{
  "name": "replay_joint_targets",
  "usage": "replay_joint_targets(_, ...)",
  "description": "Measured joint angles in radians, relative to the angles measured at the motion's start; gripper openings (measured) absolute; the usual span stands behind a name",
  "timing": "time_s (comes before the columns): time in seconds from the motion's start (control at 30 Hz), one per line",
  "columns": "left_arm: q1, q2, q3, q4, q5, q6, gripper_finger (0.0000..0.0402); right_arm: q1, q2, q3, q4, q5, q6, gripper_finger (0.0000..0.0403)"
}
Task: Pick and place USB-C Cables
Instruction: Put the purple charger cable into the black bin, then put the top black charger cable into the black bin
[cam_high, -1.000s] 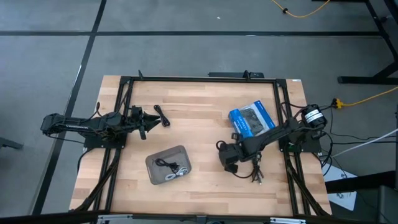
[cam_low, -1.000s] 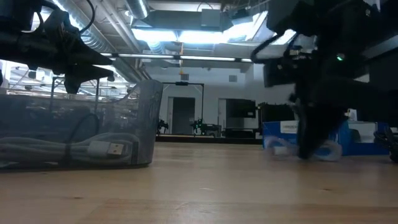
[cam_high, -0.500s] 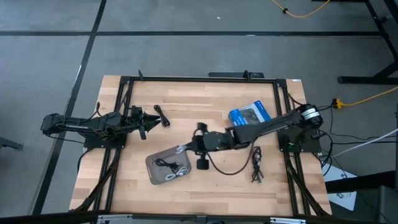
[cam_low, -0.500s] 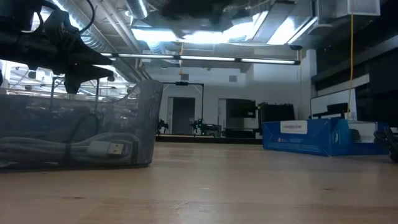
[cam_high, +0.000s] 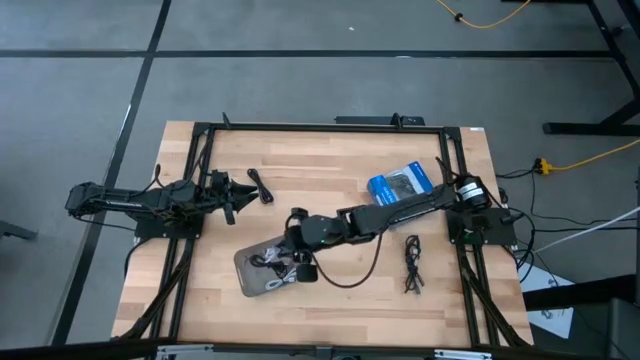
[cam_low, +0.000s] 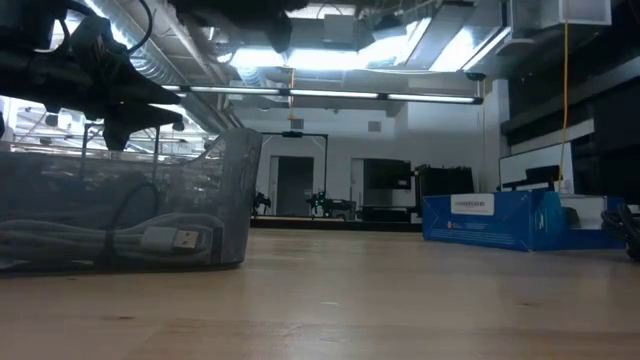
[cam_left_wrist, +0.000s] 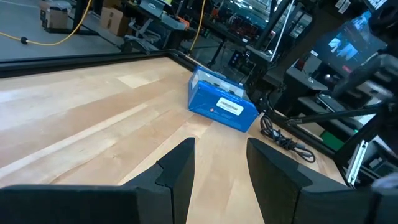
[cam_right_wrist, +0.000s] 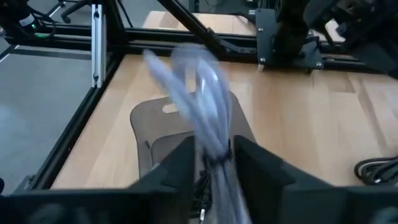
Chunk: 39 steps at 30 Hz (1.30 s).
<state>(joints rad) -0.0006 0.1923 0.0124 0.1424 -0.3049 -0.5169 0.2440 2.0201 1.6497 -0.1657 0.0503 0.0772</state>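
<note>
I expect the loops of the black cable (cam_high: 261, 187) by my left gripper to stay together when I carry it, since it lies folded into a tight, narrow bundle (cam_high: 258, 181).
My right gripper (cam_high: 291, 252) (cam_right_wrist: 214, 160) hangs above the grey tray (cam_high: 250, 278) (cam_right_wrist: 146, 121) with a white USB-C cable bundle (cam_right_wrist: 202, 93) between its fingers. The tray holds a black cable (cam_high: 263, 262) and a white cable (cam_high: 288, 280) (cam_low: 150, 240), both lying on its floor. One black cable (cam_high: 260, 187) lies on the table by my left gripper (cam_high: 233, 197) (cam_left_wrist: 221, 165), which is open and empty. Another black cable (cam_high: 412, 262) (cam_left_wrist: 283, 134) lies at the right. My right gripper pinches the white cable bundle between its two fingers (cam_right_wrist: 180, 165), on a part of the bundle near one end (cam_right_wrist: 214, 144). The arm reaches in from the table's right. The rest of the bundle sticks out past the fingertips, clear of the tray below.
A blue packet (cam_high: 405, 190) (cam_low: 500, 220) (cam_left_wrist: 221, 106) lies at the far right of the table. A black frame (cam_high: 320, 126) runs along the table's far and side edges. Bare wood lies between the tray and the right-hand black cable.
My right gripper has risen from the table at the right, near the black cable, and has swung toward the table's left edge with the white cable bundle. The bundle is lifted clear and now hangs over the tray.
</note>
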Motion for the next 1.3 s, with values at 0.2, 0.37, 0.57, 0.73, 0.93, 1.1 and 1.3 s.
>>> replay_joint_targets(0.2, 0.000, 0.000, 0.000, 0.000, 0.000, 0.000, 0.0140, -0.002, -0.003, 0.014, -0.023, 0.000, 0.023, 0.0200)
replay_joint_targets(0.37, 0.000, 0.000, 0.000, 0.000, 0.000, 0.000, 0.0140, -0.002, -0.005, 0.015, -0.045, 0.055, 0.018, 0.0217)
replay_joint_targets(0.57, 0.000, 0.000, 0.000, 0.000, -0.013, -0.001, 0.0140, -0.056, -0.006, 0.061, -0.142, 0.240, -0.003, 0.0209)
replay_joint_targets(0.73, 0.000, 0.000, 0.000, -0.004, -0.019, 0.001, 0.0140, -0.119, -0.006, 0.084, -0.254, 0.245, 0.077, 0.0208)
replay_joint_targets(0.93, 0.000, 0.036, 0.008, -0.102, -0.158, -0.136, 0.0133, -0.142, -0.008, 0.084, -0.672, 0.340, 0.257, 0.0208)
replay_joint_targets(1.1, 0.000, 0.153, 0.021, -0.119, -0.321, -0.232, 0.0116, -0.144, -0.008, 0.083, -1.072, 0.607, 0.492, 0.0208)
replay_joint_targets(1.3, 0.024, 0.358, 0.172, -0.203, -0.343, -0.314, 0.0088, -0.142, -0.008, 0.083, -1.295, 0.633, 0.624, 0.0208)
